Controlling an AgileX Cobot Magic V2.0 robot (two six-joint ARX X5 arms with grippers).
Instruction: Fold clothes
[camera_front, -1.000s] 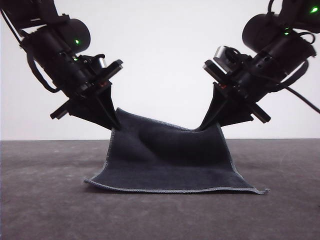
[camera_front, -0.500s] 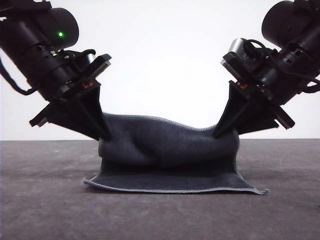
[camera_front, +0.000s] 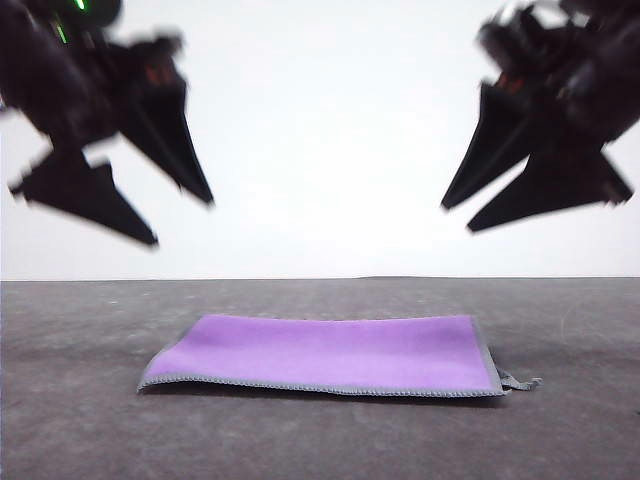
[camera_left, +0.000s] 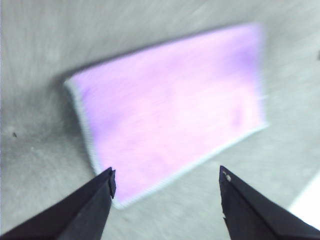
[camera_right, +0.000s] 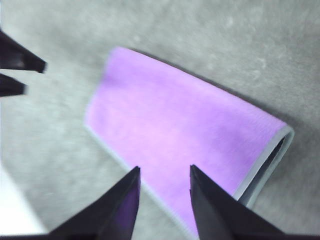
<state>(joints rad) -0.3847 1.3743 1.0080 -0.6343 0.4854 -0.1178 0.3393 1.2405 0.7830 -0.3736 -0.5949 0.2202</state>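
Note:
The end of the cloth (camera_front: 325, 355) shows stacked layers (camera_right: 268, 162). So I expect the cloth to fold over whole in a thick, rounded bend as I carry that end across.
The cloth (camera_front: 330, 355) lies flat on the grey table, folded in half with its bright purple face up and light grey stitching along the edges. Both arms hang well above it. My left gripper (camera_front: 183, 222) is open over the cloth's left end, nothing between its fingers. My right gripper (camera_front: 456, 218) is open over the right end, also empty. The left wrist view shows the purple cloth (camera_left: 170, 105) beyond the spread gripper (camera_left: 166, 176). In the right wrist view the cloth (camera_right: 185, 132) lies under the open gripper (camera_right: 164, 171), its folded layers visible at one end.
The grey table surface (camera_front: 90, 420) runs around the cloth on all sides. A loose thread or corner tab (camera_front: 520, 381) sticks out at the cloth's right front corner. A white wall stands behind the table. The left arm's fingers (camera_right: 20, 60) appear in the right wrist view.
Both grippers have let go of the cloth's far edge and risen. The cloth, held up dark-grey side out before, now lies folded forward with purple on top.

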